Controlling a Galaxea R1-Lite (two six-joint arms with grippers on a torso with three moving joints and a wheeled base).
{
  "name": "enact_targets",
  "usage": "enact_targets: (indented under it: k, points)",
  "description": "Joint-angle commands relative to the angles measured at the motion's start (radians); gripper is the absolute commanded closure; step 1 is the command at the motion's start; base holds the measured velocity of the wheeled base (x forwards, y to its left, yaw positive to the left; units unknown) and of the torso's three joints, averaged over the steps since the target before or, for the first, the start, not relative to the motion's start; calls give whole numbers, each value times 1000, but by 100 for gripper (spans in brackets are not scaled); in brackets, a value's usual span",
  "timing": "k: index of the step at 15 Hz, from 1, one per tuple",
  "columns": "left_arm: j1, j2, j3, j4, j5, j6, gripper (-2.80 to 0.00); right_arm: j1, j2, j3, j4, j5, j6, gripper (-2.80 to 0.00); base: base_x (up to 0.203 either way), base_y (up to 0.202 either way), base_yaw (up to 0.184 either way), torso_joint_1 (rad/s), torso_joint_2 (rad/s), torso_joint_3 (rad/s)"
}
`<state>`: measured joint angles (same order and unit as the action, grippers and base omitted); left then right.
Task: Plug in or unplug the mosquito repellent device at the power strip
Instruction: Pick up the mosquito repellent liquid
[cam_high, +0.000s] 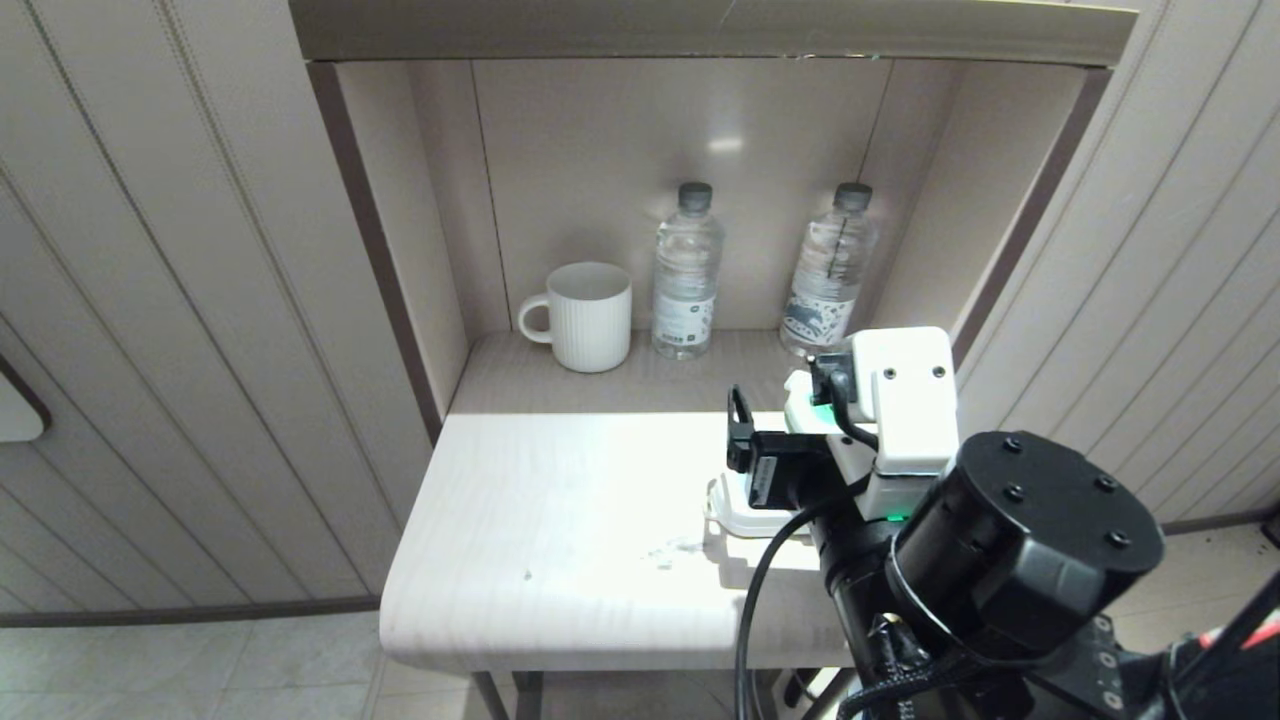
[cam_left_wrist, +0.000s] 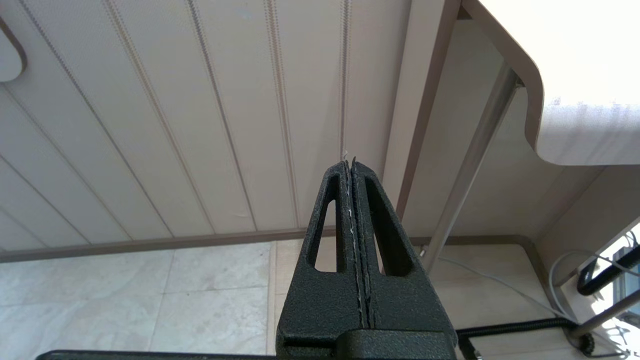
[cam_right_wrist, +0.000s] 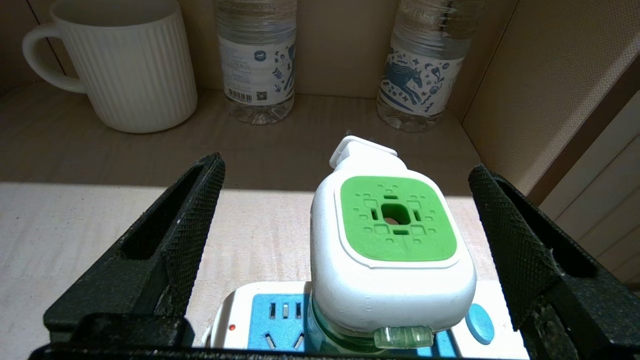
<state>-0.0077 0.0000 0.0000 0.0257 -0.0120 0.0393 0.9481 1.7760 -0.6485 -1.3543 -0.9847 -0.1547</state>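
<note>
The white plug part (cam_right_wrist: 364, 152) faces away from the power strip's sockets, so the mosquito repellent device (cam_right_wrist: 393, 252) will come freely off the power strip when I pick it up.
The mosquito repellent device (cam_right_wrist: 395, 240) has a white body, a green square top and a green bottle beneath. It stands bottle end down on the blue face of the power strip (cam_right_wrist: 235, 305), which lies flat on the white table (cam_high: 560, 520). A white plug part sticks out on the device's far side; its prongs are hidden. My right gripper (cam_right_wrist: 346, 170) is open, one finger on each side of the device with clear gaps. In the head view one black finger (cam_high: 740, 425) shows left of the device (cam_high: 803, 395). My left gripper (cam_left_wrist: 351, 165) is shut and empty, off the table's front left corner.
A white ribbed mug (cam_high: 590, 315) and two clear water bottles (cam_high: 688, 270) (cam_high: 838, 268) stand at the back of the niche. The niche's right wall (cam_right_wrist: 545, 85) is close beside my right finger. A round blue button (cam_right_wrist: 479, 323) sits at the strip's end.
</note>
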Motion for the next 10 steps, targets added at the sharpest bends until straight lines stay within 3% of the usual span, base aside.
enact_targets:
  k: [1, 10]
  points:
    - [0, 2, 0, 0, 0, 0, 0, 1, -1, 7, -9, -6, 1, -280, 0, 0, 0, 0, 0, 0]
    - [0, 2, 0, 0, 0, -1, 0, 0, 16, 26, -55, -3, 1, -280, 0, 0, 0, 0, 0, 0]
